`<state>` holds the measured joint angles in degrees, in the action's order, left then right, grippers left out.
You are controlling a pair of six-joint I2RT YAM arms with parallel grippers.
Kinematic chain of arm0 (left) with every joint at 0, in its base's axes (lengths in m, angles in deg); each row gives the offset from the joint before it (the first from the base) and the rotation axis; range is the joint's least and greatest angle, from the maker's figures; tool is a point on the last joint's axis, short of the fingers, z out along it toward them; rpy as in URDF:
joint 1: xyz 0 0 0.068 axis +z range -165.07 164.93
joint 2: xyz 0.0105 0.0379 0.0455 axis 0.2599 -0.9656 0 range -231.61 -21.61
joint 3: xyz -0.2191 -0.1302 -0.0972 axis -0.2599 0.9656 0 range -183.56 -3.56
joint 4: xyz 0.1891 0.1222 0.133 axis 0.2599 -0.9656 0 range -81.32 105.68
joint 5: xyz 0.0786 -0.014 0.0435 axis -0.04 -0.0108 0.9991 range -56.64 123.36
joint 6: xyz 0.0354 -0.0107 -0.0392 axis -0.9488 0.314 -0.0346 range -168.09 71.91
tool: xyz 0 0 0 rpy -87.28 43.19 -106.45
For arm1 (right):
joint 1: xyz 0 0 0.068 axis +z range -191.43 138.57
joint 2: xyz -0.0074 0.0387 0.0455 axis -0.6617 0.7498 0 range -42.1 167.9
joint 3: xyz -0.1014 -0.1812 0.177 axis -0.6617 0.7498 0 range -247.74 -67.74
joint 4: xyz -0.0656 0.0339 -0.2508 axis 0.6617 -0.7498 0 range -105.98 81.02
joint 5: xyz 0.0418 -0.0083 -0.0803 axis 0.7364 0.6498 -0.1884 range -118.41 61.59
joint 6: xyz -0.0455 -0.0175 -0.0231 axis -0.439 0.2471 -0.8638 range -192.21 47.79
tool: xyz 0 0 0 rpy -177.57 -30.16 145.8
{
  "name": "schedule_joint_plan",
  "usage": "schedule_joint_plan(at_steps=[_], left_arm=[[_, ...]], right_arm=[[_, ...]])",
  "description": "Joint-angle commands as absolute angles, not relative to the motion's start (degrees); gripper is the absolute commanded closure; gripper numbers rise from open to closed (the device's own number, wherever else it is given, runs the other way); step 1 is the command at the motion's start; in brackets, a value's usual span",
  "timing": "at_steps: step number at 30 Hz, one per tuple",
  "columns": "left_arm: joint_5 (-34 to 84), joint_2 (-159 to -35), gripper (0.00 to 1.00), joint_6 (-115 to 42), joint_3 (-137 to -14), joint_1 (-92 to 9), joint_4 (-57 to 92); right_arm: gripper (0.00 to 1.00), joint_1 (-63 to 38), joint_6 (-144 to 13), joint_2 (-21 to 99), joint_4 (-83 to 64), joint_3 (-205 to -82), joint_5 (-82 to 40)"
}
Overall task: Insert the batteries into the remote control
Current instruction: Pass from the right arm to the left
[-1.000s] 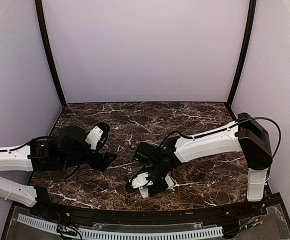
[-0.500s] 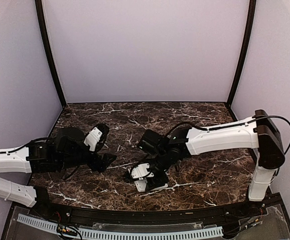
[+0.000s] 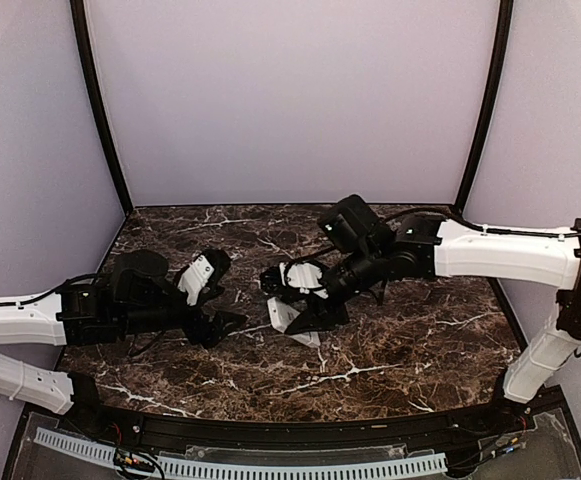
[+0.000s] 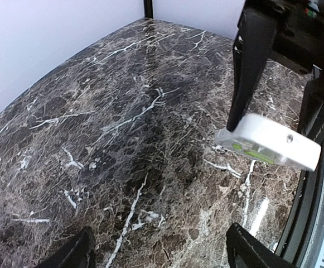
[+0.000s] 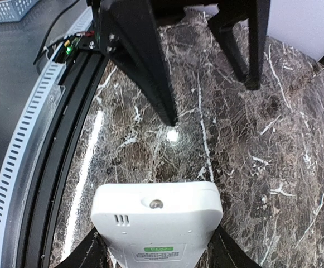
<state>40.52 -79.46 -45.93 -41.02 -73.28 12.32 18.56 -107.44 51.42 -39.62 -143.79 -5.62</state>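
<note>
The remote control slants downward (image 3: 288, 319) next to my open left gripper. My right gripper should turn the remote control upright and pass it to my left gripper.
My right gripper (image 3: 305, 308) is shut on the white remote control (image 3: 292, 322) and holds it above the table's middle. In the right wrist view the remote (image 5: 156, 215) fills the bottom, back side up with a small green label, gripped between my fingers (image 5: 224, 252). My left gripper (image 3: 225, 325) is open and empty just left of the remote. In the left wrist view the remote (image 4: 270, 142) hangs at the right, above the marble, and my left gripper (image 4: 162, 257) points at bare table. No batteries show in any view.
The dark marble table (image 3: 410, 340) has a raised black rim along its front edge (image 3: 300, 428). A white perforated strip (image 3: 240, 465) lies in front of it. Purple walls close in the back and sides.
My right arm has lifted the remote from near the front edge, almost straight up. My left gripper has shifted slightly right.
</note>
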Motion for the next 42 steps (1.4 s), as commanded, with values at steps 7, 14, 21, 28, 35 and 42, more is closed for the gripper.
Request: schedule_joint_plan(at_steps=[7,14,21,28,35,42], left_arm=[[24.3,-79.69,0.17,-54.69,-42.67,-72.92,22.18],[18.81,-85.9,0.01,-58.25,-47.35,-72.86,30.91],[20.24,-92.13,0.01,-57.1,-50.23,-72.27,33.36],[20.29,-90.8,0.01,-56.82,-45.9,-72.22,31.16],[19.85,-92.19,0.01,-56.75,-40.15,-72.25,44.95],[16.95,-97.86,0.01,-56.56,-42.0,-72.1,51.48]], right_arm=[[0.72,12.89,-95.96,39.88,-21.69,-139.02,7.93],[0.73,12.21,-94.11,37.97,-19.08,-139.77,9.63],[0.73,12.25,-94.66,37.89,-21.42,-138.34,5.22],[0.74,12.23,-93.57,39.69,-17.44,-133.49,3.27],[0.74,12.23,-91.35,40.23,-15.13,-133.33,5.97],[0.74,12.27,-89.51,39.64,-12.52,-132.15,9.04]])
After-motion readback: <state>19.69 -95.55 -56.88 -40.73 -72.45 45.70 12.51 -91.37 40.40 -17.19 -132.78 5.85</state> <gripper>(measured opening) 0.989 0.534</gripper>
